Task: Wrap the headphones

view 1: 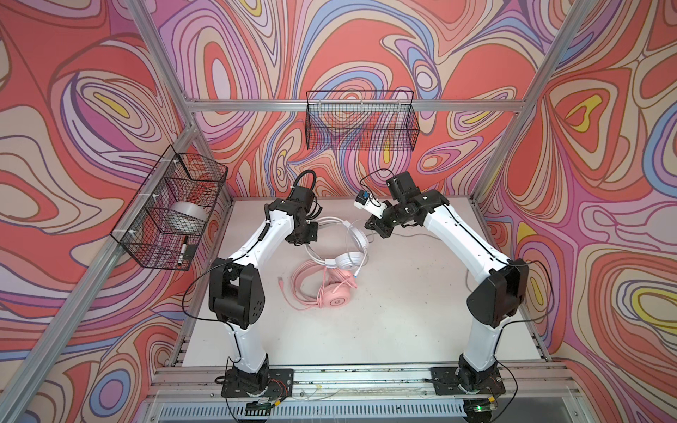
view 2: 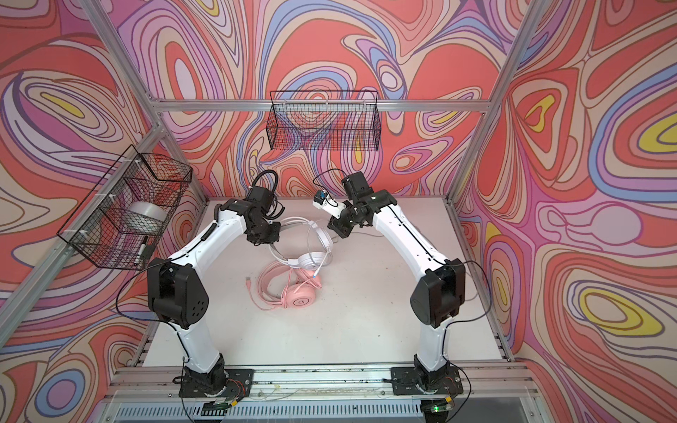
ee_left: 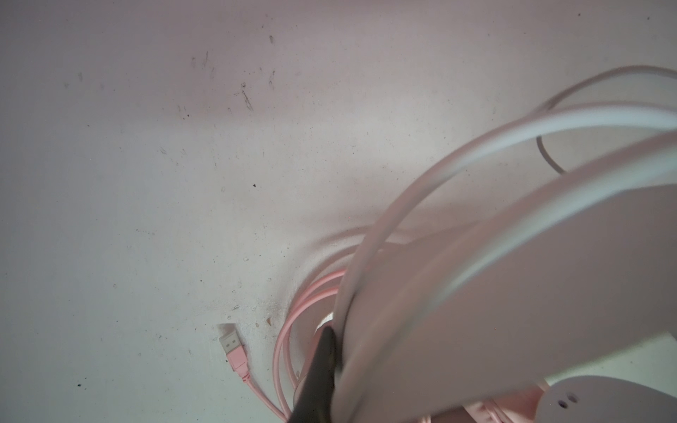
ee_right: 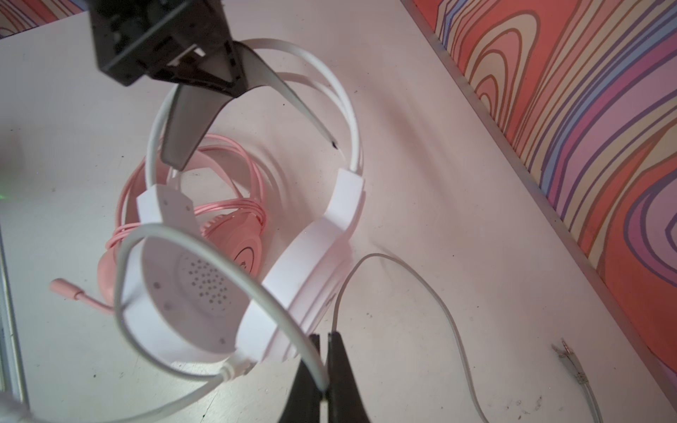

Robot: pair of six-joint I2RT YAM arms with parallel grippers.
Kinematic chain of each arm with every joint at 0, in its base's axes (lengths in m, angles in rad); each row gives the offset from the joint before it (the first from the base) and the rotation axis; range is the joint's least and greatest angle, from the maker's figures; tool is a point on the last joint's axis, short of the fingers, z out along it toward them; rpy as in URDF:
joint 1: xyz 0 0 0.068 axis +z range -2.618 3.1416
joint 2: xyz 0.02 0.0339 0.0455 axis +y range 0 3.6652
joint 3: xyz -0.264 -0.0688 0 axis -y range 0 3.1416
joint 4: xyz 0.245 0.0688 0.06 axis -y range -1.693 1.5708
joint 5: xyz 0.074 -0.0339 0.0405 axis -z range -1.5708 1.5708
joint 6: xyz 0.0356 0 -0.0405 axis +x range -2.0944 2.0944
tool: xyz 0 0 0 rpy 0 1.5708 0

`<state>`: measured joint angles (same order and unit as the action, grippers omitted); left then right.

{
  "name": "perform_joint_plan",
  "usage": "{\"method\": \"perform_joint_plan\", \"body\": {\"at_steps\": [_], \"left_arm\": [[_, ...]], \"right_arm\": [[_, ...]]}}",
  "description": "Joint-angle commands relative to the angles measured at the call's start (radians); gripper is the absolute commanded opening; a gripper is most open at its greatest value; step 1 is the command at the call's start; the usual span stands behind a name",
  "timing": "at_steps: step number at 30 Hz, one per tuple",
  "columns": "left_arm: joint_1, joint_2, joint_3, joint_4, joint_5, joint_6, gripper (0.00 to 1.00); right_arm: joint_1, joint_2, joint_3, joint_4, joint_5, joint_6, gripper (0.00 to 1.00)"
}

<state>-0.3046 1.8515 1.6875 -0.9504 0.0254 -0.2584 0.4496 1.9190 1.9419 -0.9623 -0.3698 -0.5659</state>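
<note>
I keep drawing the white cable, which crosses both white earcups point(ee_right: 243, 278) to my right gripper, until it rounds the far earcup's outer side point(view 1: 364, 234), and then release it.
The white headphones point(view 1: 348, 260) point(view 2: 310, 260) stand tilted over the pink headphones point(view 1: 335, 297) point(view 2: 298, 298), which lie on the table with their pink cable coiled around them. My left gripper point(view 1: 304, 237) point(view 2: 265, 236) is shut on the white headband point(ee_left: 476, 293); one black finger point(ee_left: 318, 366) shows beside the band. My right gripper point(ee_right: 326, 366) point(view 1: 379, 229) is shut on the white cable point(ee_right: 205, 249), which loops round the white earcup point(ee_right: 190, 293). The pink USB plug point(ee_left: 230, 344) lies loose on the table.
The rest of the white cable point(ee_right: 450, 315) trails over the table to its plugs point(ee_right: 568, 355) near the back wall. A wire basket point(view 1: 168, 208) on the left wall holds a tape roll point(view 1: 187, 216) and a marker point(view 1: 183, 251). Another wire basket point(view 1: 361, 121) hangs on the back wall.
</note>
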Motion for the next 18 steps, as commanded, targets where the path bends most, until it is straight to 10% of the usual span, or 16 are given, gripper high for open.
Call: {"method": "perform_joint_plan", "body": {"at_steps": [1,18], "left_arm": [[-0.010,-0.006,0.029,-0.015,0.080,0.059,0.00],[-0.011,-0.032,-0.001,0.032,0.235,0.092,0.00]], "right_arm": [[-0.035,0.092,0.083,-0.012,-0.025,0.030,0.00],[-0.092,0.365,0.300,-0.042,-0.213,0.126,0.00]]}}
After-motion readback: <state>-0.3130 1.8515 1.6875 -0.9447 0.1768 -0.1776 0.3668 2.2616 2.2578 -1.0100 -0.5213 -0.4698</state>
